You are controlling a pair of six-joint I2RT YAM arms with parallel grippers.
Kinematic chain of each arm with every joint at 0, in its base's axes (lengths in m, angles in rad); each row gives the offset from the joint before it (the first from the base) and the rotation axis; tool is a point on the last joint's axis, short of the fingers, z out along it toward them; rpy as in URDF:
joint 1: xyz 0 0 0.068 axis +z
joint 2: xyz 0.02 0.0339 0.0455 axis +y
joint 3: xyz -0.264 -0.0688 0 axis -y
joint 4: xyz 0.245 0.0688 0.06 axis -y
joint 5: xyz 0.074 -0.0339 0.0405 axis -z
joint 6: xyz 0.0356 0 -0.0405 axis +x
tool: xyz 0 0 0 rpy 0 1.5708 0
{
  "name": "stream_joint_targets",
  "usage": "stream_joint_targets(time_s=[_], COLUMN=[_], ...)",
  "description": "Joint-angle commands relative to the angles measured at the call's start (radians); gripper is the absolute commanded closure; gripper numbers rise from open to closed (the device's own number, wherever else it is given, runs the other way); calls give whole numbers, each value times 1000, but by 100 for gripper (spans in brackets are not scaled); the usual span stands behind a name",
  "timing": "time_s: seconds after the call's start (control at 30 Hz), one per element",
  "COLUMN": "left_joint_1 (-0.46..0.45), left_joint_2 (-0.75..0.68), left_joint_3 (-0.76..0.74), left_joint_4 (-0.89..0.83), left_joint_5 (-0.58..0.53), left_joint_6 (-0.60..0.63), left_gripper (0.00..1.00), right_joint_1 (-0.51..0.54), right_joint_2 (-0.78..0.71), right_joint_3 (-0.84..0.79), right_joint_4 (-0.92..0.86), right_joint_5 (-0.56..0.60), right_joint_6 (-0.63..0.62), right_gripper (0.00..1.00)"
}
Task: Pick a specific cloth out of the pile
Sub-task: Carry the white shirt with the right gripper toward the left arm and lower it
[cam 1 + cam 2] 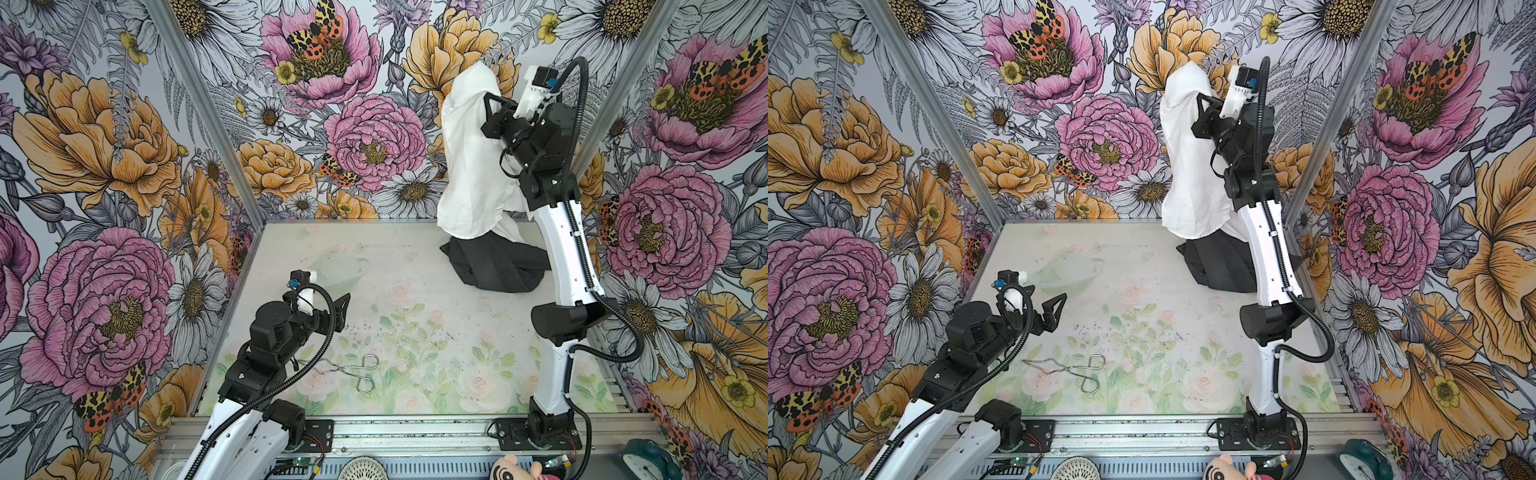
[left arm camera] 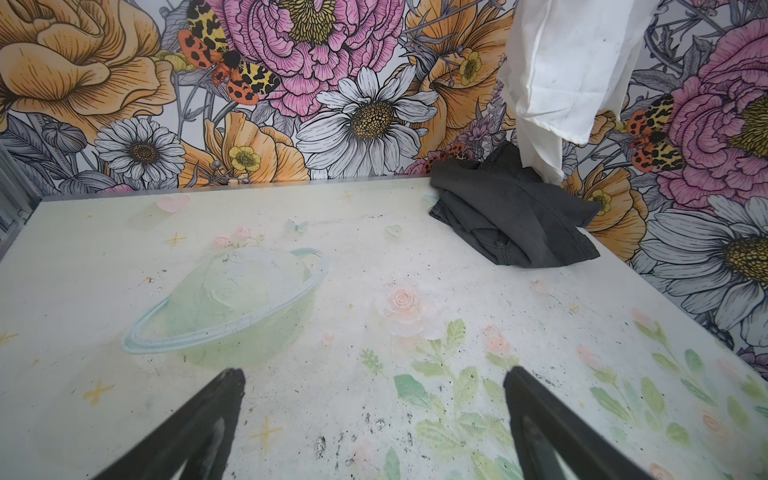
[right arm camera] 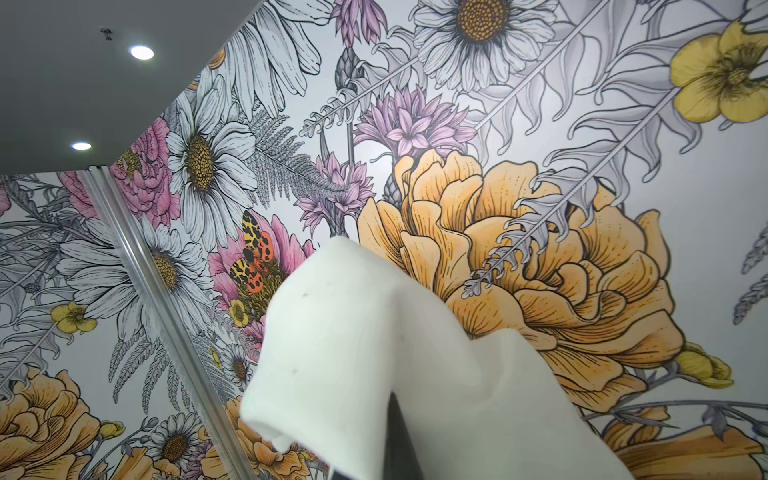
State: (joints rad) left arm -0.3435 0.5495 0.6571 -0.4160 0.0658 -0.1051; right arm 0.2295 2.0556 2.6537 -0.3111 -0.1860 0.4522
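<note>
My right gripper has the white cloth [image 1: 473, 180] hanging high and the table's back middle [image 1: 380, 272] is clear, so it should keep going from the charcoal-black garment to that space and let go.
The white cloth [image 1: 469, 166] [image 1: 1192, 174] hangs high at the back right, draped over my right gripper [image 1: 487, 99] [image 1: 1200, 100], which is shut on its upper part. In the right wrist view the cloth [image 3: 365, 353] covers the jaws almost fully. Its lower tail [image 2: 540, 158] reaches down to the charcoal-black garment [image 1: 498, 266] [image 1: 1221, 266] [image 2: 511, 216], which lies crumpled on the table at the back right. Whether the two touch is unclear. My left gripper [image 1: 338, 308] [image 1: 1057, 309] [image 2: 374, 374] hovers open and empty over the left of the table.
Metal tongs [image 1: 357, 368] [image 1: 1077, 368] lie on the printed table [image 1: 415, 332] near the front, beside the left arm. Flower-print walls close in the back and both sides. A metal rail [image 1: 415, 432] runs along the front, with a plush toy [image 1: 515, 467] and a clock [image 1: 644, 461] below it.
</note>
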Motion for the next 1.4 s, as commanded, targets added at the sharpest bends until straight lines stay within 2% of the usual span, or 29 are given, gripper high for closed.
stream_joint_targets(time_s=[0.0,0.27,0.67,0.77,1.07,1.17,1.23,1.3,1.37], left_joint_1=[8,8,7,8,8,8,8,8,7], left_joint_2=[-13,-14,-15,-17,-17,-15,-13,-12,-10], left_joint_3=[-11,-12,-12,-13,-14,-14,-14,-14,-14], left_joint_4=[-3,-2,-4,-3,-3,-4,-3,-2,-3], left_joint_5=[12,11,7,6,2,3,2,1,0], left_joint_6=[-11,-12,-10,-10,-10,-10,-9,-9,-9], left_gripper=[1,1,1,1,1,1,2,1,1], right_joint_1=[52,169,359,398,477,488,493,497,497], right_joint_2=[-4,101,265,324,419,452,472,483,477], right_joint_3=[31,121,120,95,-111,-153,-171,-183,-200], right_joint_4=[116,144,218,212,204,201,189,170,151], right_joint_5=[24,69,75,40,42,17,-15,-46,-75], right_joint_6=[20,34,66,67,24,43,50,52,47], right_gripper=[100,100,100,100,100,93,77,58,45])
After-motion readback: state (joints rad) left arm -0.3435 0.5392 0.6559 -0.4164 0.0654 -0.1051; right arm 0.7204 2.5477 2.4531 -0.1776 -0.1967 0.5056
